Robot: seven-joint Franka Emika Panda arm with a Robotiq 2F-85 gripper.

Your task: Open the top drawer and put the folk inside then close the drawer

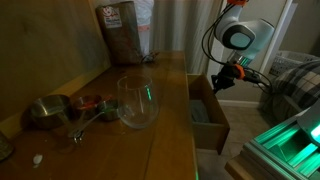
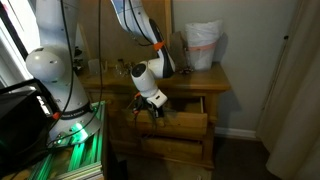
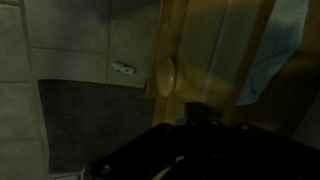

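Note:
My gripper is at the top drawer's front [image 2: 182, 125] and the way into the dresser is clear. I go on pushing until the drawer is closed, then let go.
The top drawer [image 1: 208, 112] of the brown wooden dresser stands pulled out, its paler inside showing something grey-blue; it also shows in an exterior view [image 2: 186, 121]. My gripper [image 1: 224, 80] hangs over the drawer's outer end, at its left end in an exterior view [image 2: 149, 107]. In the wrist view a wood front with a round knob [image 3: 170, 75] is close ahead, and my gripper is a dark mass at the bottom. Its fingers are too dark to read. I cannot make out a fork for certain in any view.
On the dresser top [image 1: 165, 140] stand a clear drinking glass, metal measuring cups [image 1: 50, 110], and a brown bag [image 1: 118, 32]. A white bag [image 2: 203, 45] stands there too. A lower drawer [image 2: 175, 150], a tiled floor and a dark mat [image 3: 90, 125] lie below.

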